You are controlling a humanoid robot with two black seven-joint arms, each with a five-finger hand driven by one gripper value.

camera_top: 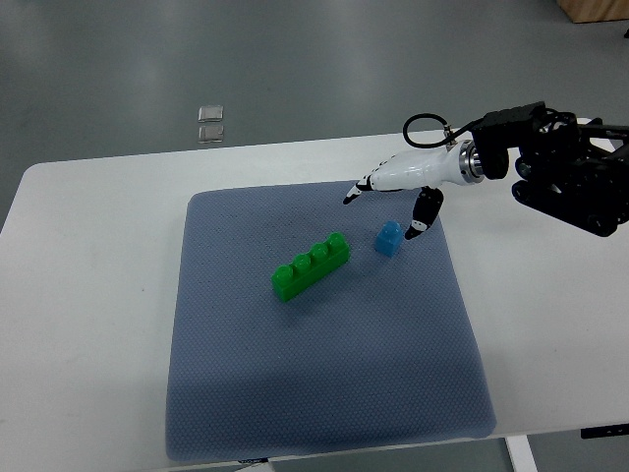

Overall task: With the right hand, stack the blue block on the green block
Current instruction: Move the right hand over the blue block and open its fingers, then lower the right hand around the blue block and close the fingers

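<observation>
The green block [311,267] is loose and has open mat [334,315] all around it, so it will move a little when I press the blue block onto its studs.
A small blue block [388,238] stands on the blue-grey mat [324,374], just right of a long green block [311,265] that lies at a slant with several studs on top. My right hand [385,208] reaches in from the right, above and behind the blue block. Its fingers [356,191] are spread, and the thumb tip [417,231] hangs close beside the block's right side. Nothing is held. The left arm does not show.
The mat lies on a white table [79,295]. My dark right forearm [570,177] stretches over the table's right part. Two small clear items [210,122] lie on the grey floor beyond the far table edge.
</observation>
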